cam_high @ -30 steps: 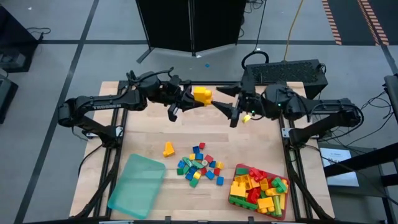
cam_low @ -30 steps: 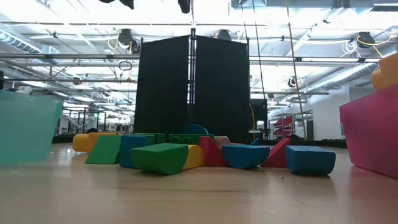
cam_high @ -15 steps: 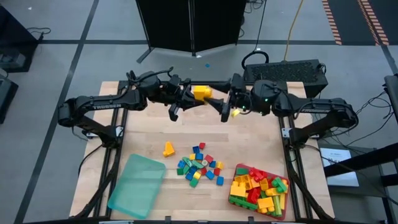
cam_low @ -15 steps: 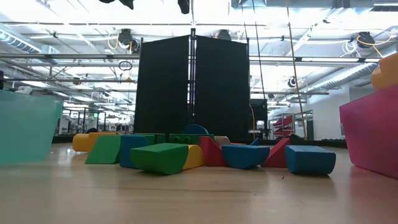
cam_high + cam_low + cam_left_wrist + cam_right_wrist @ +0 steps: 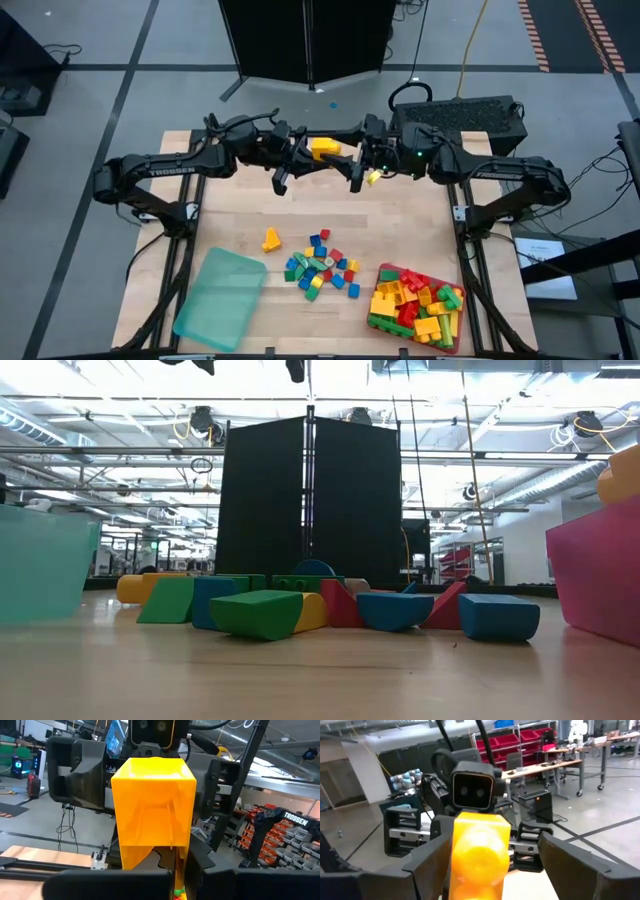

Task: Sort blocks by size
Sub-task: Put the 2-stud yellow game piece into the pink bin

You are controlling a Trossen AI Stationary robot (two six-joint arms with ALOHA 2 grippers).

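Observation:
Next, I close my right gripper on the block's studded end (image 5: pixel 479 854) and carry the block to the red tray, because my left gripper is holding the yellow block (image 5: pixel 325 146) far from the tray.
A yellow block (image 5: pixel 325 148) hangs high above the table's far middle, with my left gripper (image 5: pixel 308 152) shut on it. In the left wrist view its hollow side (image 5: pixel 152 815) faces the camera. My right gripper (image 5: pixel 350 158) is open and level. It comes from the table's right, and its fingers (image 5: pixel 427 865) stand on either side of the block (image 5: pixel 480 855) without closing on it. A heap of small blocks (image 5: pixel 320 265) lies on the table's near middle, and a lone yellow block (image 5: pixel 271 240) lies to its left. My left gripper holds the yellow block by its lower edge (image 5: pixel 150 857), coming level from the table's left. The block stands out beyond the fingers toward the right arm, lifted clear of the table. The block and the gripper's own body hide the exact place of contact.
A translucent teal tray (image 5: pixel 220 298) lies at the near left. A red tray (image 5: pixel 452 330) at the near right holds several larger blocks. In the low view the heap (image 5: pixel 300 605) sits between the teal tray (image 5: pixel 40 565) and the red tray (image 5: pixel 600 575).
My right gripper has moved toward the table's left, up to the yellow block, and has stayed open. Its fingers now stand on either side of the block. The block has kept its place.

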